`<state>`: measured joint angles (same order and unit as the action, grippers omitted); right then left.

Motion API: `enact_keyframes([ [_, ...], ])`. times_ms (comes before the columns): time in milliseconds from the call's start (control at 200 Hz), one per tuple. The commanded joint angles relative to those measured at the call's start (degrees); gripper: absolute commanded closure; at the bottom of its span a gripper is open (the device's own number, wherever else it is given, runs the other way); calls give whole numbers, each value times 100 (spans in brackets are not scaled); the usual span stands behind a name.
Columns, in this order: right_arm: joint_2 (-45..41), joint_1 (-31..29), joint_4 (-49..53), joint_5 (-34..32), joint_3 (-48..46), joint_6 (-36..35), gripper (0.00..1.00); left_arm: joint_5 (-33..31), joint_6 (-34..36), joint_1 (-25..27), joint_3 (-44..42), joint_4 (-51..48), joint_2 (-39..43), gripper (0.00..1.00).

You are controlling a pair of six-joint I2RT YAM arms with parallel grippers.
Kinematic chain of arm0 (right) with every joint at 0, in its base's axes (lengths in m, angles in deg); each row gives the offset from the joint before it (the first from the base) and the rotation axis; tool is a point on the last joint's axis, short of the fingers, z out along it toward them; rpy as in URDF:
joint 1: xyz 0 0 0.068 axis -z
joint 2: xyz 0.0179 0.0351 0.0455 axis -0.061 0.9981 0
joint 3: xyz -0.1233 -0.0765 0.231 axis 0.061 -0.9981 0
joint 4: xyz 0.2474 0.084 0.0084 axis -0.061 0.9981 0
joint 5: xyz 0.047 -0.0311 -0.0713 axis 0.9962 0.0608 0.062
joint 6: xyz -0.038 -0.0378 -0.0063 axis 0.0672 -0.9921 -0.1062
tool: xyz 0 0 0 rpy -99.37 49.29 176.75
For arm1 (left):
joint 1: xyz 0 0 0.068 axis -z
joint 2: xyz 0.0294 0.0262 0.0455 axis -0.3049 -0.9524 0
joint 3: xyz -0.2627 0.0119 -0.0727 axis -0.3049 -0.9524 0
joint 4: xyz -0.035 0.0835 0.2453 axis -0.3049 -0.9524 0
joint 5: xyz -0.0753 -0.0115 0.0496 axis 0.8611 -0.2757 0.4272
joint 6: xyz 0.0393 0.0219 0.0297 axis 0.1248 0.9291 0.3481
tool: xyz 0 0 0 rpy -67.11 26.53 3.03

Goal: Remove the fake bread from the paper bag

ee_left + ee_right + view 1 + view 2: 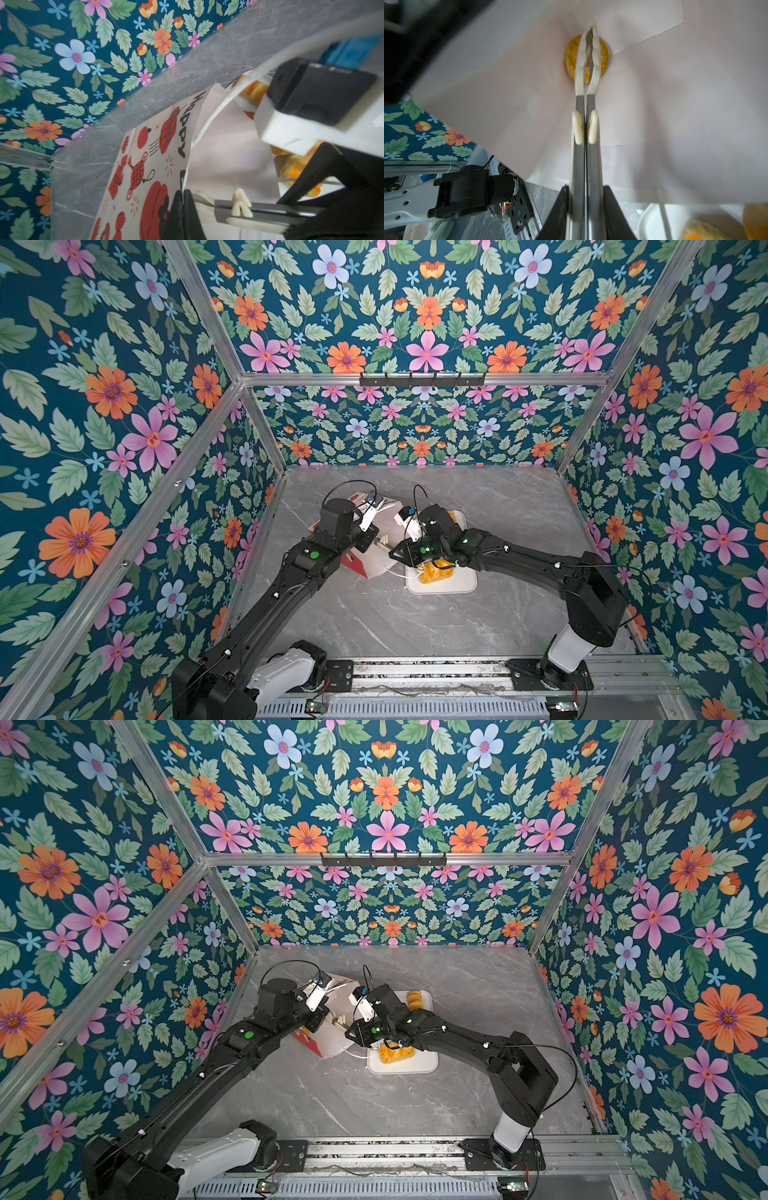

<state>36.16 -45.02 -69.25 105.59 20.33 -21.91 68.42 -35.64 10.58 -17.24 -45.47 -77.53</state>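
Observation:
The golden fake bread [570,60] is far down in the paper bag, below the closed ends of the tongs, so next my left gripper tilts the bag's opening toward the white tray [457,584].
The paper bag [376,562] [145,155], white with red printed motifs, lies left of the white tray [463,585], its white inside showing. My left gripper [182,199] [368,537] is shut on the bag's rim. My right gripper [585,193] [401,553] is shut on a pair of metal tongs [580,166] with cream tips, which reach deep into the bag. The tips sit closed over a golden ring of fake bread [570,56] at the bag's bottom. More fake bread lies on the tray, at its near end [434,572] [397,1054] and its far end [414,1000].
The grey marble tabletop [374,622] is walled by floral panels on three sides. Both arms meet above the bag's mouth. The right arm covers most of the tray's middle. A metal rail [415,672] runs along the table's front edge.

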Motion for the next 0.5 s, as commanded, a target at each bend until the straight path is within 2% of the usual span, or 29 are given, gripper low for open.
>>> enact_keyframes([
  [0,73,3,-448,72,1,18,100,-386,419,-4,166,-357,54,100],
  [180,65,-1,-598,19,-44,86,100,-327,420,-4,182,-343,72,100],
  [320,121,-4,-487,41,27,26,100,-159,37,-3,31,-133,-98,100],
  [405,255,5,-489,105,68,156,100,-53,-231,5,285,-268,-438,100],
  [495,435,25,-534,397,127,429,100,-221,-268,35,824,-641,-957,100],
])
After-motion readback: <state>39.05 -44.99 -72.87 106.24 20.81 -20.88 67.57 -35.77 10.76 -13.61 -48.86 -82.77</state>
